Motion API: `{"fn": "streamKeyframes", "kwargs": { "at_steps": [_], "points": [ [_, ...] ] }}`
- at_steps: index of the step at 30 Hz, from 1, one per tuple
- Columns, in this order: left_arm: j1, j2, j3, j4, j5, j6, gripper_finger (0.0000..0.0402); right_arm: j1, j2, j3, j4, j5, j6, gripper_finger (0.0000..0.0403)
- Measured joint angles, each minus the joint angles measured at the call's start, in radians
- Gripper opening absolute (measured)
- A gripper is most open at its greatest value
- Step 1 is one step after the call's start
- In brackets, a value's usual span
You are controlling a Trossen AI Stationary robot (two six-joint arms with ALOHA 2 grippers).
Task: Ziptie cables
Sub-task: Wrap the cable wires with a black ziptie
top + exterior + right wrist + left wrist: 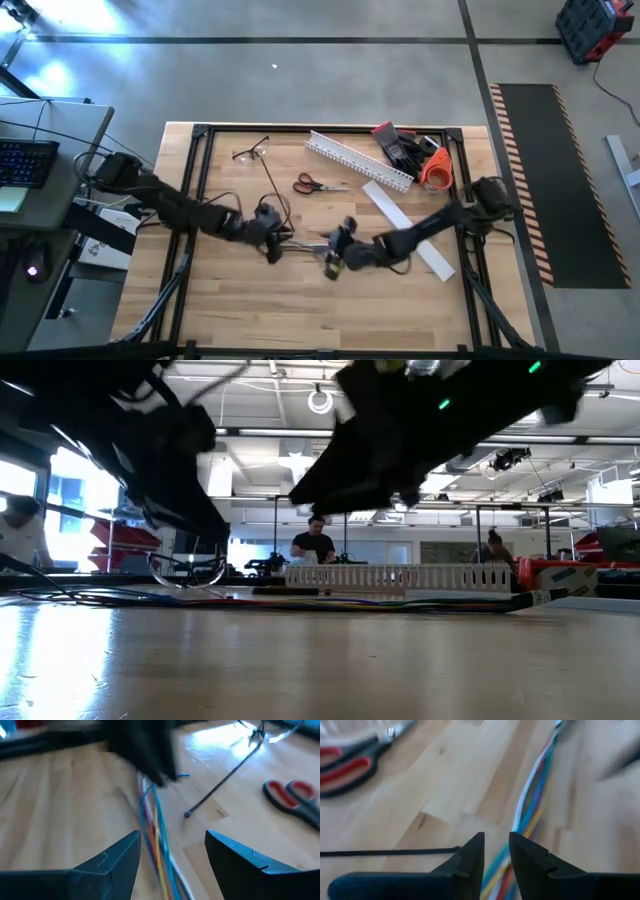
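Observation:
The ziptie (273, 186) lies straight out from its head (187, 814), so the ziptie's tail should stick out in a gentle curve when the robot carries the ziptie by the head.
The cables (308, 243), a loose bundle of thin coloured wires, lie across the table's middle between my two grippers. My left gripper (278, 241) stands at their left end, its fingers (475, 851) nearly together with the cables (532, 790) running out ahead of them. My right gripper (333, 258) hovers open over the cables (156, 830), one finger on each side, touching nothing. The ziptie (275, 190), a thin black strip, lies flat on the wood on the far side of my left gripper, and its head (187, 814) rests near the cables. My left gripper hovers above the cables, near the bundle's left end, holding nothing. The fingers come slanting down from the table's left and lie roughly along the wires. The fingers hover above the cables, touching nothing. From there the wires trail slack toward the right gripper.
Red-handled scissors (318, 184) lie behind the cables. A white slotted duct (355, 160), a flat white cover strip (405, 225), gloves and an orange object (425, 160) fill the far right. Spectacles (250, 152) lie at the far left. Bare wood stretches along the near edge.

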Motion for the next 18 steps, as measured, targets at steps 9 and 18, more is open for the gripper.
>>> {"fn": "streamKeyframes", "kwargs": {
  "at_steps": [9,18],
  "points": [
    [-0.305,-0.027,0.000,0.005,-0.360,-0.160,0.0073,-0.126,0.203,0.151,0.051,-0.178,0.019,0.0210],
    [-0.455,-0.027,0.000,0.005,-0.595,-0.222,0.0073,-0.163,0.304,0.410,-0.276,-0.166,0.045,0.0192]
  ]
}}
